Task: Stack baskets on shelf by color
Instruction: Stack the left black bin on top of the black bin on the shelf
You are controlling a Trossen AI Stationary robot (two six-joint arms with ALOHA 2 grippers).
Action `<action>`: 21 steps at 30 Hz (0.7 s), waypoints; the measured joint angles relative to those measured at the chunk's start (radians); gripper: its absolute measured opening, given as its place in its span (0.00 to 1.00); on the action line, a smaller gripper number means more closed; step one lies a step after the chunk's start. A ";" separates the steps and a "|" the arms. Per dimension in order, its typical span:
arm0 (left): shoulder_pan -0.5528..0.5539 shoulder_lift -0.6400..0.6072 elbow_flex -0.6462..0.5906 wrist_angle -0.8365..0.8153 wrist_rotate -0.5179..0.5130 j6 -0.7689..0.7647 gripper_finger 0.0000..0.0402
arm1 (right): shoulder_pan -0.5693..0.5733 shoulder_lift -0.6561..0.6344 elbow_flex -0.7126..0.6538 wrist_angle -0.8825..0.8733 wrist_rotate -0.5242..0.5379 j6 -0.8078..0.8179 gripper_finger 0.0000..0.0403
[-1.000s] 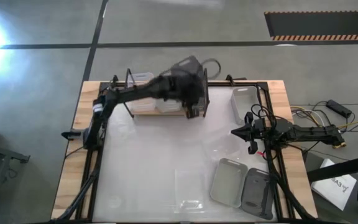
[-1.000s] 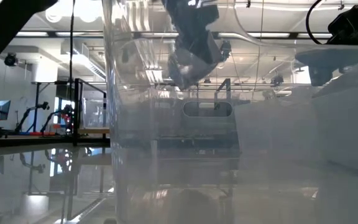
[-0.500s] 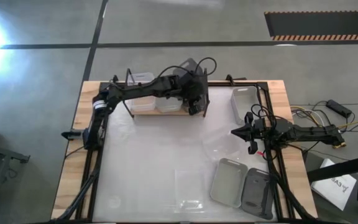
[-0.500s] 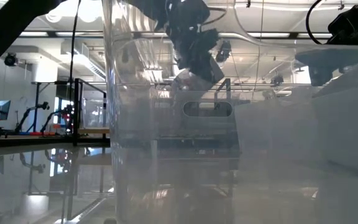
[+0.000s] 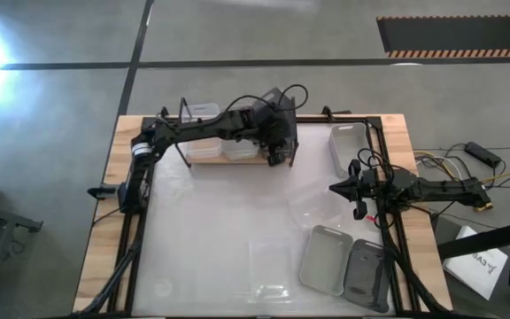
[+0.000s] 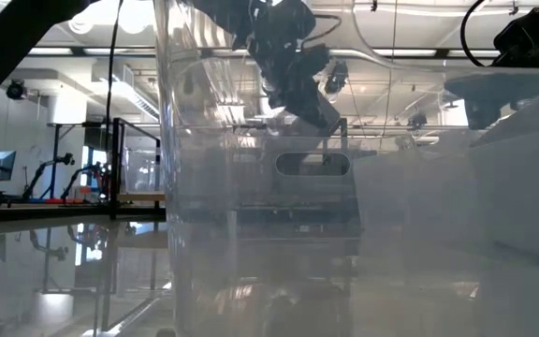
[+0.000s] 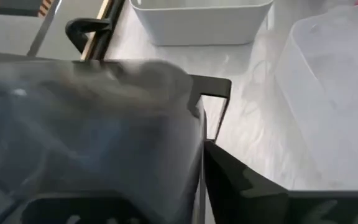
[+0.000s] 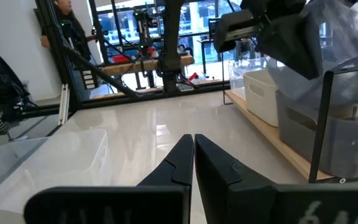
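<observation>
Next, I pull the held dark grey basket inward onto the lower basket (image 8: pixel 309 134) with my left gripper before regripping its side, because it tilts over the shelf's black end rod (image 7: pixel 214 87).
My left gripper (image 5: pixel 276 142) reaches over the right end of the shelf (image 5: pixel 204 160), shut on a dark grey basket (image 5: pixel 282 120). In the right wrist view this basket (image 8: pixel 337 34) hangs tilted just above another dark grey basket (image 8: pixel 309 134) that sits on the shelf board. Two translucent white baskets (image 5: pixel 204 133) stand on the shelf to the left of it. My right gripper (image 5: pixel 333 189) waits shut near the table's right edge, touching nothing. My left gripper holds the dark grey basket by its wall (image 7: pixel 188 149). One finger (image 7: pixel 247 186) lies outside the wall; the other is hidden behind the basket. The basket is tilted over the shelf's right end. I cannot tell whether it touches the basket below.
A pale basket (image 5: pixel 347 146) lies at the far right. A light grey basket (image 5: pixel 326 259) and a dark grey one (image 5: pixel 367 273) lie at the near right, with a translucent one (image 5: pixel 268 266) to their left. The shelf's black upright rods (image 7: pixel 216 112) stand close to the held basket.
My left gripper has come down with the dark grey basket toward the right end of the shelf, moving fast at first and then nearly stopping. The basket now sits lower and closer to the shelf frame.
</observation>
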 joint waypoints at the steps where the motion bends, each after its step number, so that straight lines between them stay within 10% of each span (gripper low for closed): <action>1: 0.000 0.000 -0.002 -0.001 0.000 0.000 0.08 | 0.000 0.000 0.000 0.000 0.000 0.000 0.02; 12: 0.000 -0.007 0.005 -0.035 -0.001 0.000 0.33 | 0.000 0.000 0.000 0.000 0.000 0.000 0.02; 21: 0.000 -0.086 0.010 -0.122 -0.020 0.010 0.33 | 0.000 0.000 0.000 0.000 0.000 0.000 0.02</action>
